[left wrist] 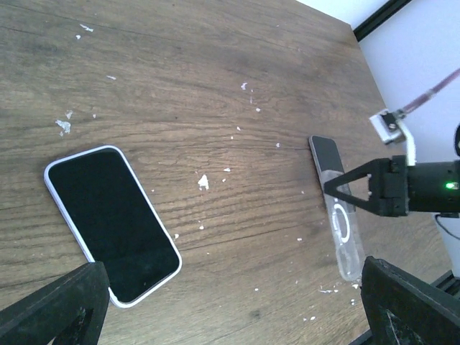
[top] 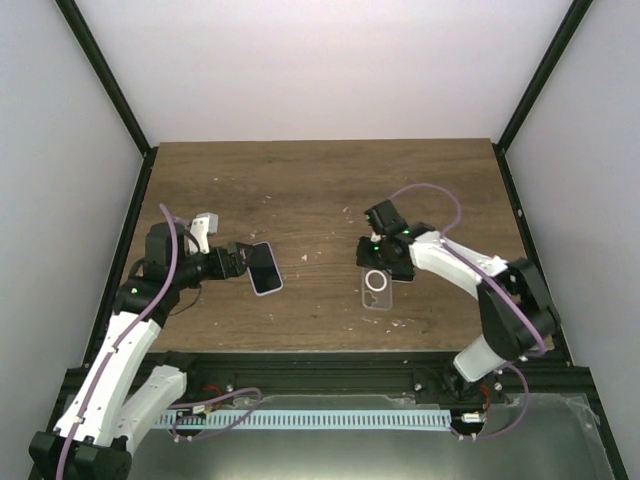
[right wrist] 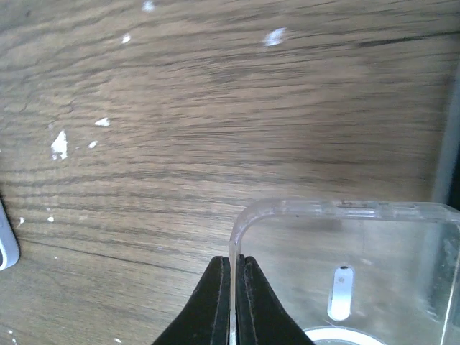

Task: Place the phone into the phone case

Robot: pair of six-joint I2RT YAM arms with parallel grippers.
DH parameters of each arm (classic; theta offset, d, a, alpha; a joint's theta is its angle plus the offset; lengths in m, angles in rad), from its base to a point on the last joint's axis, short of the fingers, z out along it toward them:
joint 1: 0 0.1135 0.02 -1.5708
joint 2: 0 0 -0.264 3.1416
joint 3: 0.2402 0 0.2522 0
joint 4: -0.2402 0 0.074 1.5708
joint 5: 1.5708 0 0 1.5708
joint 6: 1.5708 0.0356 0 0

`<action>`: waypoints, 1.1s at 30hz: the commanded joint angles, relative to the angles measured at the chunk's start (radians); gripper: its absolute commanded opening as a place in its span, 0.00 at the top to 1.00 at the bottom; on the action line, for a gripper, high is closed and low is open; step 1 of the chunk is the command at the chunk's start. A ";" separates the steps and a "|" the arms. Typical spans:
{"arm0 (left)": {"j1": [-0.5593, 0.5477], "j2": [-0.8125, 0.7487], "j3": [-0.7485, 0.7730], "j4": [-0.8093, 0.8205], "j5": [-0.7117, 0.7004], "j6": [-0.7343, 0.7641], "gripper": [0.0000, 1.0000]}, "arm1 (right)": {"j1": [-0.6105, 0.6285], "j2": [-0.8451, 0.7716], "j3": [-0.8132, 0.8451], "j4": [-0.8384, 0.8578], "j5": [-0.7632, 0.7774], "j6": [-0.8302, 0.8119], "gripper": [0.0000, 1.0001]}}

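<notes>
The robot's right gripper has open wood (top: 345, 291) beside the phone case (top: 377, 289), away from the black phone, so it should go on moving the case there until the case lies flat.
The phone (top: 265, 268), dark screen up with a pale rim, lies flat on the wooden table left of centre. It also shows in the left wrist view (left wrist: 111, 223). My left gripper (top: 238, 262) is open and empty just left of the phone, and its wide-spread fingers (left wrist: 54, 305) hover high above the table. The clear phone case (top: 377, 291) with a white ring lies right of centre, and shows in the left wrist view (left wrist: 339, 219). My right gripper (top: 373, 268) is shut on the case's side wall near a corner (right wrist: 232, 287).
Small white flecks (left wrist: 203, 181) are scattered over the wood between phone and case. Black frame posts (top: 108, 75) and white walls close in the table's sides and back. The table's near edge (top: 330, 352) runs just in front of the case.
</notes>
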 commanded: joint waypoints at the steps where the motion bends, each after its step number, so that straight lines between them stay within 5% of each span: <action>1: 0.000 0.000 -0.001 0.003 -0.016 0.011 0.03 | 0.085 0.108 0.100 0.045 -0.005 0.009 0.99; 14: 0.000 0.005 -0.001 0.002 -0.024 0.011 0.03 | 0.187 0.253 0.150 0.077 -0.011 -0.023 0.97; 33: 0.000 0.007 -0.001 0.002 -0.021 0.011 0.03 | 0.077 0.136 0.175 -0.136 0.245 -0.027 0.12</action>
